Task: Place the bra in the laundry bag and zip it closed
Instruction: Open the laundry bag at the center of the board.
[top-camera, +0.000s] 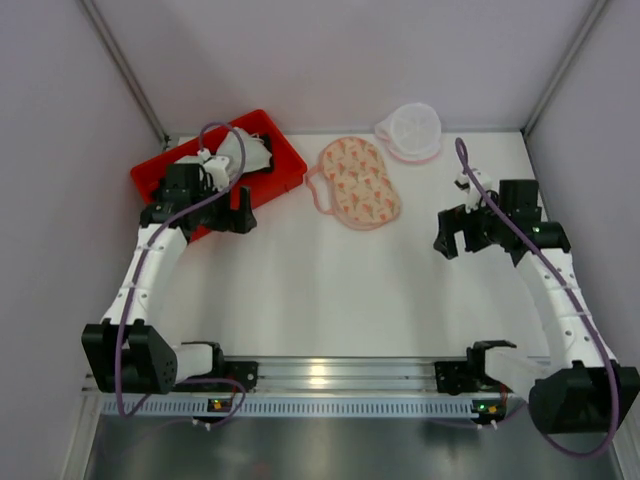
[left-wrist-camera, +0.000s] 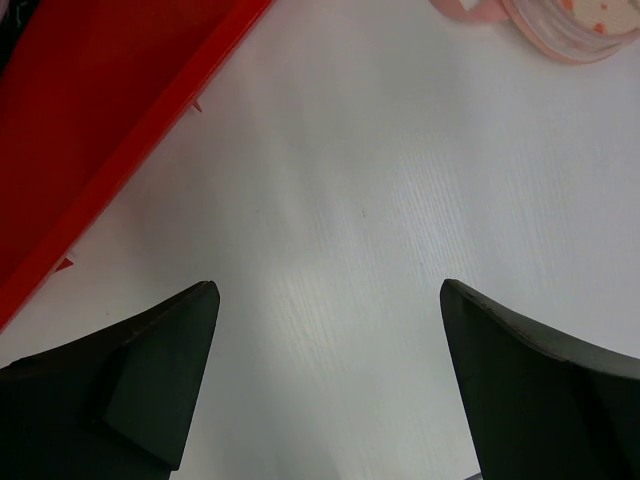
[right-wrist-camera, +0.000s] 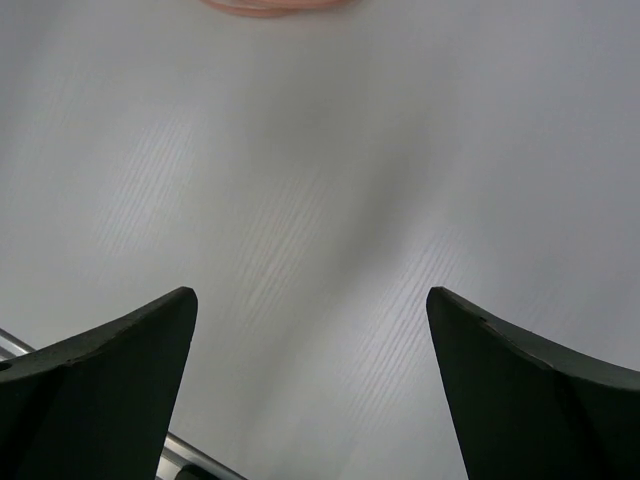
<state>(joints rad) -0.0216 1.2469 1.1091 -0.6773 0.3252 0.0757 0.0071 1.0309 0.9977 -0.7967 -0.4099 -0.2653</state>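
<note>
I should keep going with my right gripper to the trim beside the pink loop and close the gripper there, because the peach fabric piece is flat and clear of the tray.
The laundry bag, a round white mesh pouch with pink edging, lies at the back of the table, right of centre. I cannot see the black bra; it may lie in the red tray under my left arm. My left gripper hangs open and empty over bare table just in front of the tray; in the left wrist view its jaws stand wide apart. My right gripper is open and empty over bare table, in front and to the right of the bag; the right wrist view shows only table between its jaws.
A peach oval patterned fabric piece with pink trim lies between tray and bag; its edge shows in the left wrist view. The tray holds a pale cloth. A metal rail runs along the near edge. Grey walls enclose the table.
</note>
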